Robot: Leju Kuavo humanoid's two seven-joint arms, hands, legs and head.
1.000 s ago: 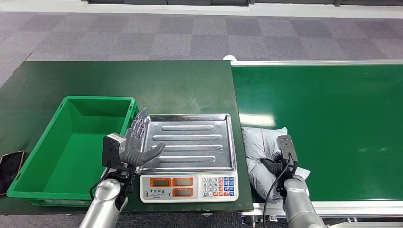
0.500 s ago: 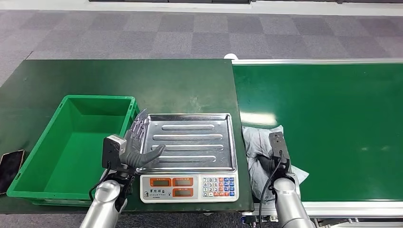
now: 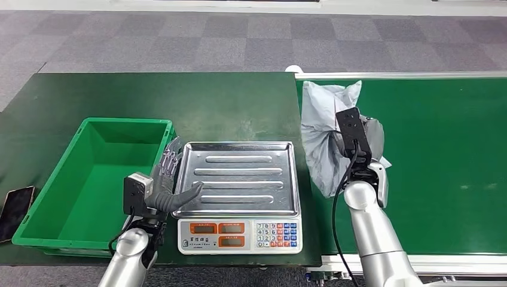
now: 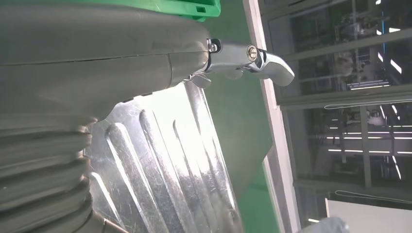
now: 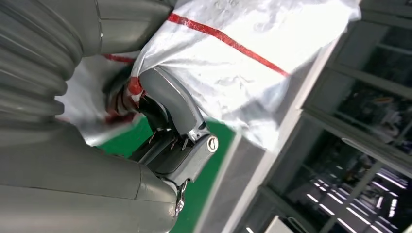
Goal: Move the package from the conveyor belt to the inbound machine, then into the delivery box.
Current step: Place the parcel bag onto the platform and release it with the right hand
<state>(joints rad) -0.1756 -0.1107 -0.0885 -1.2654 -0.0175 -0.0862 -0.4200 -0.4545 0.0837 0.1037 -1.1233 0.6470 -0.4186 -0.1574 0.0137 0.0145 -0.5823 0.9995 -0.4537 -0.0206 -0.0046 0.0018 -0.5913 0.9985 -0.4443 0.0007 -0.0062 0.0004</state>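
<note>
The grey package [image 3: 321,155] will gather into folds and spread out past my fingers when I lift it, because it has crumpled film and loose pointed corners [image 3: 354,90].
A crumpled grey plastic package [image 3: 323,134] hangs in the air over the left end of the green conveyor belt [image 3: 442,149], held by my right hand [image 3: 359,134]. Up close, the right wrist view has the package [image 5: 252,53] as white film with a red stripe, the fingers [image 5: 165,111] curled into it. The inbound machine is a scale with a steel pan [image 3: 239,178] and a keypad front [image 3: 239,234]. My left hand [image 3: 170,182] rests at the pan's left edge, fingers spread, holding nothing; its thumb [image 4: 248,60] lies over the pan [image 4: 165,160].
A green delivery box [image 3: 42,203] stands empty left of the scale on the dark green table [image 3: 179,101]. A phone [image 3: 15,205] lies at the table's left edge. Grey carpet floor lies beyond.
My right hand has lifted the package off the belt and raised it up and away from me. The left hand has stayed at the pan's edge.
</note>
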